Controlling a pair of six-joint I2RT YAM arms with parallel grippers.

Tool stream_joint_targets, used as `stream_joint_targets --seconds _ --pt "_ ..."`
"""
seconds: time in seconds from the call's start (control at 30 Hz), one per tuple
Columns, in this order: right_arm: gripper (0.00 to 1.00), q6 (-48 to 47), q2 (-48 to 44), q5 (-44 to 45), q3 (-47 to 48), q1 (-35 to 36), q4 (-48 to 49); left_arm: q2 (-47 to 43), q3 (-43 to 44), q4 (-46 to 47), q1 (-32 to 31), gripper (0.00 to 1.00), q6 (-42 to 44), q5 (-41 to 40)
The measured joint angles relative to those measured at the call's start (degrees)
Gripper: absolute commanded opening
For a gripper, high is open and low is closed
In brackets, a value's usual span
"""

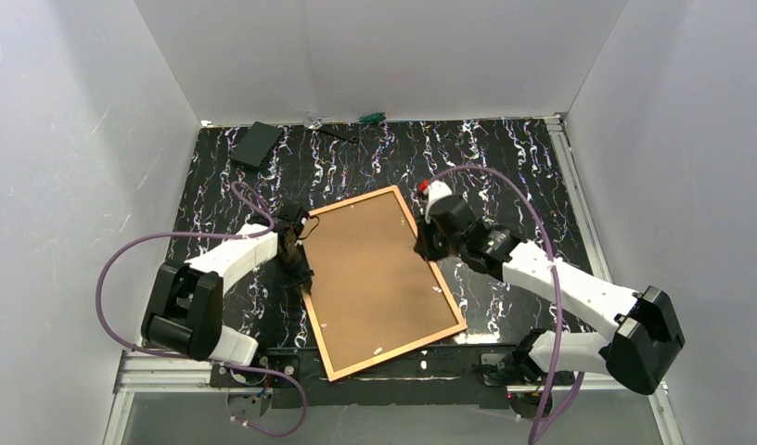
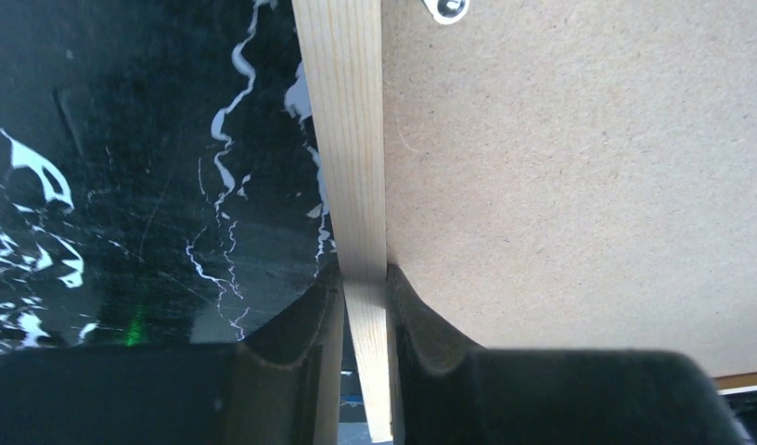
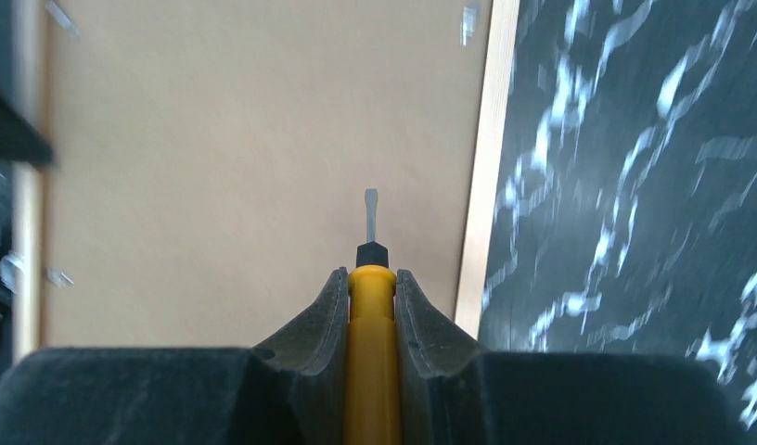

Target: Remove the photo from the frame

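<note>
I should first push the frame back with my left gripper, because the frame's near corner sticks out past the table's edge. My right gripper should then turn the tab by that corner.
The frame lies face down toward the front of the table, its near corner out past the edge, a thin wooden border around the photo's plain brown back board. My left gripper is shut on the frame's left rail, one finger on the outside and one on the board. My right gripper hovers at the frame's right rail, shut on a yellow-handled screwdriver. Its flat tip points over the board, just inside that rail. The photo's picture side is hidden.
Small metal tabs sit at the board's edges. A black box lies at the back left and a green-handled tool at the back wall. White walls close three sides; a metal rail runs along the near edge.
</note>
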Motion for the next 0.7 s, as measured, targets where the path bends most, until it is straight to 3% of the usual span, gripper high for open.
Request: stream_joint_targets --seconds 0.2,0.53,0.7 --pt "0.01 6.38 -3.87 -2.27 -10.75 0.00 -7.63 7.02 9.20 -3.37 -0.02 0.00 7.54 0.00" --pt "0.01 11.52 -15.23 -3.45 -13.27 0.00 -9.40 25.18 28.50 -9.79 -0.04 0.00 19.15 0.20" --pt "0.01 13.11 -17.03 -4.55 -14.45 0.00 -9.70 32.41 35.85 -12.44 0.55 0.20 21.07 -0.52"
